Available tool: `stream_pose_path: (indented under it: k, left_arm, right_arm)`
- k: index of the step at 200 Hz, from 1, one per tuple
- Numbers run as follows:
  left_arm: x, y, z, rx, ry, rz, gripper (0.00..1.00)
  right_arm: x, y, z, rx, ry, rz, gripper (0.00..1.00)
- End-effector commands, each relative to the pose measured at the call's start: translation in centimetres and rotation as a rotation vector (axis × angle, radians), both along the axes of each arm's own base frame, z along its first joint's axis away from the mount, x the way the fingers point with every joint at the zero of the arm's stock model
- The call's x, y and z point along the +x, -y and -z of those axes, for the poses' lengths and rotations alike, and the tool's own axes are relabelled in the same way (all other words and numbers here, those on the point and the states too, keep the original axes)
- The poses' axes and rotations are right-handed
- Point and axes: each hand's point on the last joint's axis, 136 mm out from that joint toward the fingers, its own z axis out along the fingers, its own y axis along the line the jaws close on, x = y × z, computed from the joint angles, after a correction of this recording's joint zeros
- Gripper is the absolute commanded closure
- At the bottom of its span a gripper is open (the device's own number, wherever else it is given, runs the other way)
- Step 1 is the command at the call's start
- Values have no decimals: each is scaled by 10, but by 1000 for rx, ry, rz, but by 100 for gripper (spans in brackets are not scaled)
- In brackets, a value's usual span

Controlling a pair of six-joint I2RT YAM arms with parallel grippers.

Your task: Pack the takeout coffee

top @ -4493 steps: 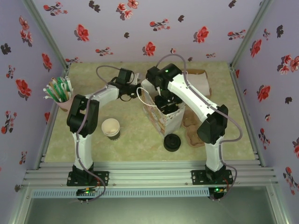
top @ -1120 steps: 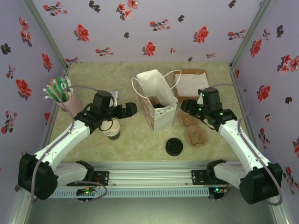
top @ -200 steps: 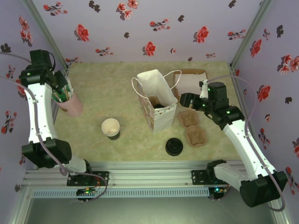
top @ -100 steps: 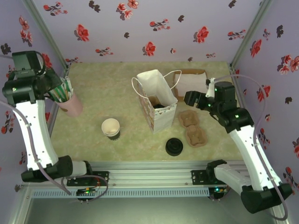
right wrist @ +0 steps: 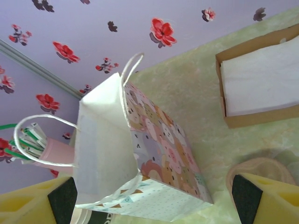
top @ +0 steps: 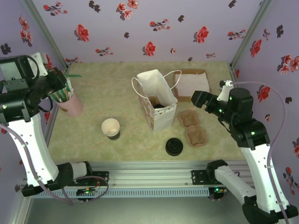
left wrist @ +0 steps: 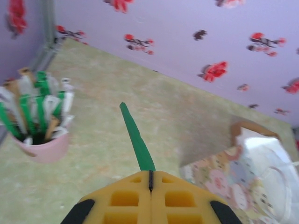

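The green stick is clear of the pink cup and the paper bag's opening is free, so my left gripper should keep going over that opening and let go there.
The patterned paper bag stands open at mid-table. A dark round patch in its mouth looks like the black lid of the takeout coffee; the cup's wall is hidden. My left gripper is raised at the far left, above the pink cup. In the left wrist view the left gripper is shut on a green stick that pokes out forward. My right gripper hangs to the right of the bag. In the right wrist view the right gripper is open and empty, facing the bag.
A pink cup of green and white sticks stands at far left. The lidless cup stack and loose black lid sit near the front. A brown pulp tray and a napkin box lie right of the bag.
The left arm has risen and swung left with the green stick held above the pink cup. The right arm has drawn back to the right, away from the bag.
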Motion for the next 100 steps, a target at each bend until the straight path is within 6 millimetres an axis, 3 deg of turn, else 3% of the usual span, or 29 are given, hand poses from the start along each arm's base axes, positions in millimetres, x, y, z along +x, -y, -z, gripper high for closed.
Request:
stream_pose_path:
  k: [1, 48, 100]
  left_arm:
    - [-13, 37, -26, -105, 84, 161, 100]
    - [-15, 100, -44, -201, 126, 409, 100]
    - [-15, 166, -43, -205, 110, 611, 100]
  right_arm:
    - [-7, 0, -12, 55, 5, 4, 12]
    - [-8, 3, -8, 77, -9, 32, 12]
    - [-5, 7, 4, 76, -29, 63, 12]
